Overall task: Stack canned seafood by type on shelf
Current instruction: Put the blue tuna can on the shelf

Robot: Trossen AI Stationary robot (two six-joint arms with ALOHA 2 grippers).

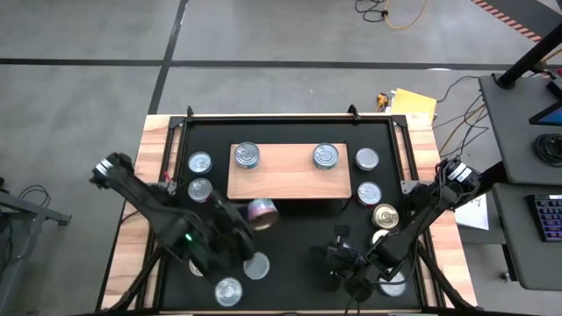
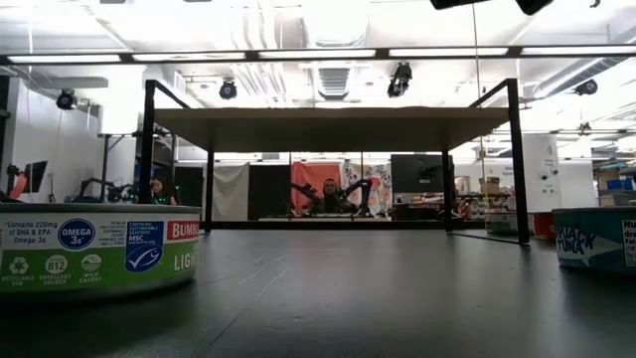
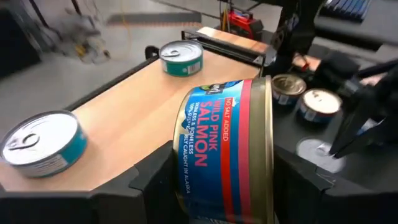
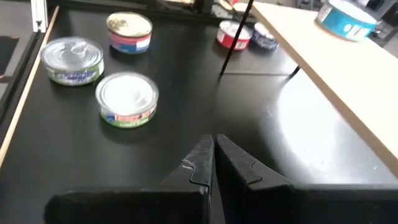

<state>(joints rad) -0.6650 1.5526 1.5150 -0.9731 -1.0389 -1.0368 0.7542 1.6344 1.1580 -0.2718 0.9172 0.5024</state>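
The left gripper has its fingers on the salmon can's flat ends (image 3: 267, 149), where one finger would get in the way of stacking, so next the right gripper opens and takes the can (image 1: 262, 213) first.
My left gripper (image 1: 260, 213) holds a blue and red salmon can (image 3: 227, 149) in the air, just off the near left edge of the light-wood shelf (image 1: 287, 180). Two teal-sided cans (image 1: 247, 156) (image 1: 326, 156) stand on the shelf's far part. My right gripper (image 1: 338, 239) hovers shut and empty above the black mat near the shelf's near right corner; its shut fingers (image 4: 214, 162) show in the right wrist view. My left gripper pinches the salmon can between its two fingers (image 3: 152, 183), one at each flat end, the gold-rimmed end (image 3: 268, 143) beside one finger. The fingers come slanting down from the table's near left. The can lies on its side, its label outward, lifted clear of mat and shelf.
Loose cans stand on the mat: two left of the shelf (image 1: 200, 163) (image 1: 200, 189), three to its right (image 1: 367, 159) (image 1: 369, 193) (image 1: 385, 216), and others near the front edge (image 1: 228, 290) (image 1: 256, 266). A green-labelled can (image 2: 99, 254) fills the low view's left.
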